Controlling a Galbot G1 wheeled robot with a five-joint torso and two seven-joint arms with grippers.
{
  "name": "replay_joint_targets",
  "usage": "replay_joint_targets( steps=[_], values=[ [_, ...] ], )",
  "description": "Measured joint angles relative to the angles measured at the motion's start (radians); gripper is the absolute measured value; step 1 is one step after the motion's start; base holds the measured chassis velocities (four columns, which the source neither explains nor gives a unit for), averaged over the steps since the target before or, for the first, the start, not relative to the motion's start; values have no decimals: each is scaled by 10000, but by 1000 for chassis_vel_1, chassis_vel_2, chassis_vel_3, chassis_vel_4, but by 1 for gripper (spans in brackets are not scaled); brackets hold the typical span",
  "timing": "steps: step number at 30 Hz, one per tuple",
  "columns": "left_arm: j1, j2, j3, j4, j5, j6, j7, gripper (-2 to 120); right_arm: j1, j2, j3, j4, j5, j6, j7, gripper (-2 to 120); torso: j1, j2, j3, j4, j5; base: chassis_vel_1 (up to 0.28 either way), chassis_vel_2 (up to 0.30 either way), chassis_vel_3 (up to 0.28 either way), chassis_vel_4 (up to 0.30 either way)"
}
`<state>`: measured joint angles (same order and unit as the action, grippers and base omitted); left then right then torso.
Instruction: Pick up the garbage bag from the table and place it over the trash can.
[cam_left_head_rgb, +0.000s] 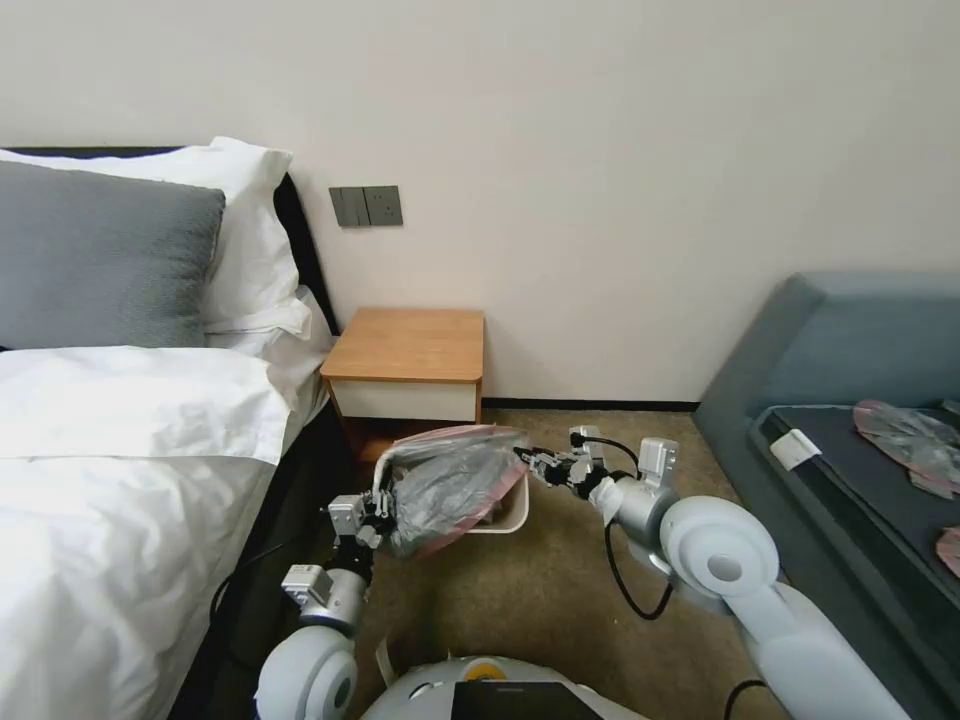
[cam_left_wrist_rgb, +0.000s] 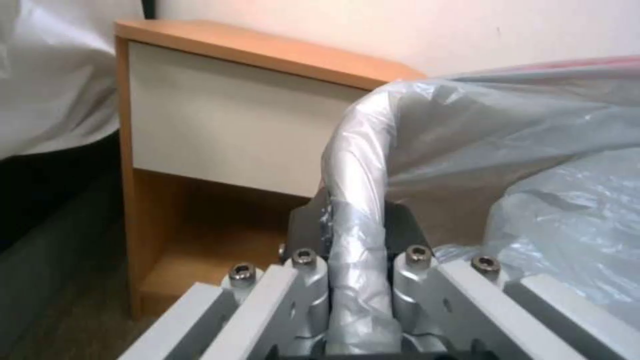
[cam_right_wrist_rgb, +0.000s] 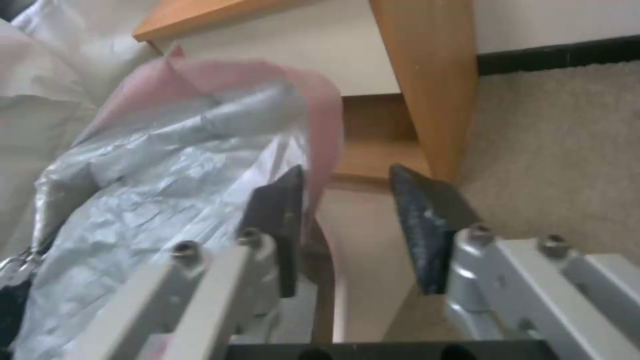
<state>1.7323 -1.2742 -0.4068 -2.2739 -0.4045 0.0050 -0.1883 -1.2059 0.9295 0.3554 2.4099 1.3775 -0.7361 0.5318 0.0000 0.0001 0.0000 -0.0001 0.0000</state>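
Note:
The garbage bag's grey middle (cam_left_head_rgb: 444, 487) is lying loose, so I expect the pink rim to reach over the edge of the trash can and fold down when I pull.
The garbage bag (cam_left_head_rgb: 450, 485), crinkly grey with a pink rim, is stretched across the top of the cream trash can (cam_left_head_rgb: 512, 517) on the carpet in front of the table (cam_left_head_rgb: 405, 345). My left gripper (cam_left_head_rgb: 375, 520) is shut on the bin's left rim, with the bag (cam_left_wrist_rgb: 353, 200) over it. At the bag's right edge, my right gripper (cam_left_head_rgb: 530, 462) is open. The pink rim (cam_right_wrist_rgb: 327, 125) hangs against the inner face of one of its fingers (cam_right_wrist_rgb: 277, 215). The bin's cream wall (cam_right_wrist_rgb: 363, 250) shows in the gap. The table's white drawer front (cam_left_wrist_rgb: 220, 115) stands just behind.
A bed with white sheets (cam_left_head_rgb: 120, 450) runs close along the left. A grey sofa (cam_left_head_rgb: 850, 330) on the right has more plastic bags (cam_left_head_rgb: 905, 435) lying on it. Open carpet (cam_left_head_rgb: 540, 600) lies between my base and the bin.

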Motion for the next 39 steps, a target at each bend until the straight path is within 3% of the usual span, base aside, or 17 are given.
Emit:
replay_joint_targets(
  steps=[3, 5, 11, 12, 15, 18, 27, 39],
  values=[
    [5, -5, -138, -40, -177, 21, -22, 5, -112, 71, 63, 219, 399, 8, 293, 48, 0, 0, 0, 0, 0, 0, 0, 0, 0],
    [6, -25, -335, -86, -423, 71, -97, 5, -307, 171, 87, 529, 786, 65, 682, 61, -1, -1, 0, 1, -1, 0, 0, 0, 0],
    [-6, -88, -612, -122, -574, 113, -297, 5, -630, 340, 108, 872, 883, 457, 652, 74, 0, 0, 0, -1, -1, 0, 0, 0, 0],
    [-2, -104, -663, -135, -589, 119, -338, 5, -679, 366, 109, 894, 909, 563, 597, 81, 0, 0, -1, 0, -2, 0, 0, 0, 0],
    [7, -133, -787, -191, -622, 163, -442, 5, -883, 480, 122, 928, 1145, 989, 277, 91, 0, 0, 0, 1, 0, 0, 0, 0, 0],
    [12, -109, -844, -361, -637, 278, -546, 5, -968, 778, -183, 932, 2219, 1910, 114, 100, 0, 0, 0, 1, -1, 0, 0, 0, 0],
    [109, -96, -928, -718, -563, 324, -563, 5, -1111, 1631, -1004, 921, 3759, 2608, 708, 100, -1, 0, -1, 0, -1, 0, 0, 0, 0],
    [355, -223, -872, -1048, -180, 312, -446, 5, -849, 1842, -1668, 912, 3040, 2625, 686, 100, -1, 0, 0, 1, -1, 0, 0, 0, 0]
  ],
)
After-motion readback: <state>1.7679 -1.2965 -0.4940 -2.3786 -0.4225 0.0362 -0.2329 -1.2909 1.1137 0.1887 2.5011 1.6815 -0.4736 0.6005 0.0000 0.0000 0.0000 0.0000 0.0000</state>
